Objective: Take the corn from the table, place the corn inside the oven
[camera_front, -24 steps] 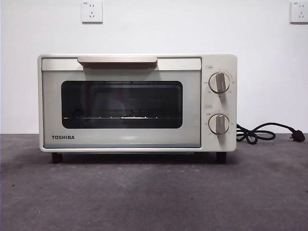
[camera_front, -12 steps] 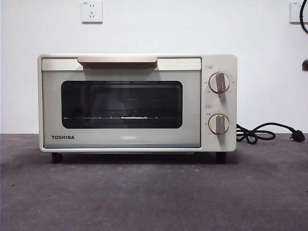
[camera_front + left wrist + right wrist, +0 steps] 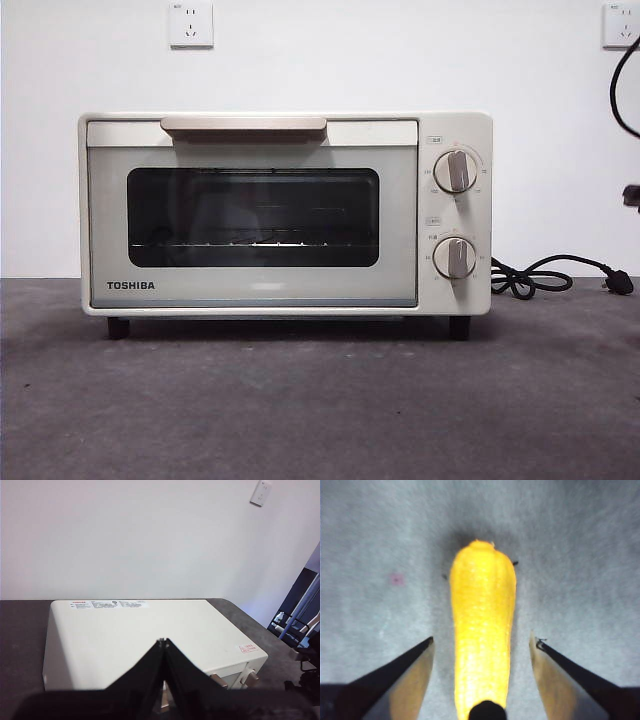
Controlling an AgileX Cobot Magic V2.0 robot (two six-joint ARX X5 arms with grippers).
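Note:
I see the oven door's handle (image 3: 244, 126) along the door's top edge, so I expect the oven door to swing down and lie open in front when I pull it.
The yellow-orange corn (image 3: 482, 630) lies on the grey table (image 3: 580, 555), seen only in the right wrist view. My right gripper (image 3: 483, 640) hangs right over it, open, one jaw on each side of the cob and neither touching it. The cream TOSHIBA oven (image 3: 270, 215) stands in the middle of the table (image 3: 320, 400) with its door closed and only a wire rack behind the dark glass. My left gripper (image 3: 163, 641) is shut on nothing, above and in front of the oven's top (image 3: 115, 640).
The oven's black power cord and plug (image 3: 545, 275) lie on the table to the right of it. Two wall sockets (image 3: 191, 24) sit high on the white wall. A black cable and a dark arm part (image 3: 631, 195) show at the front view's right edge.
In the front view a black cable and a dark arm part have come in at the right edge and moved lower. The oven has not moved.

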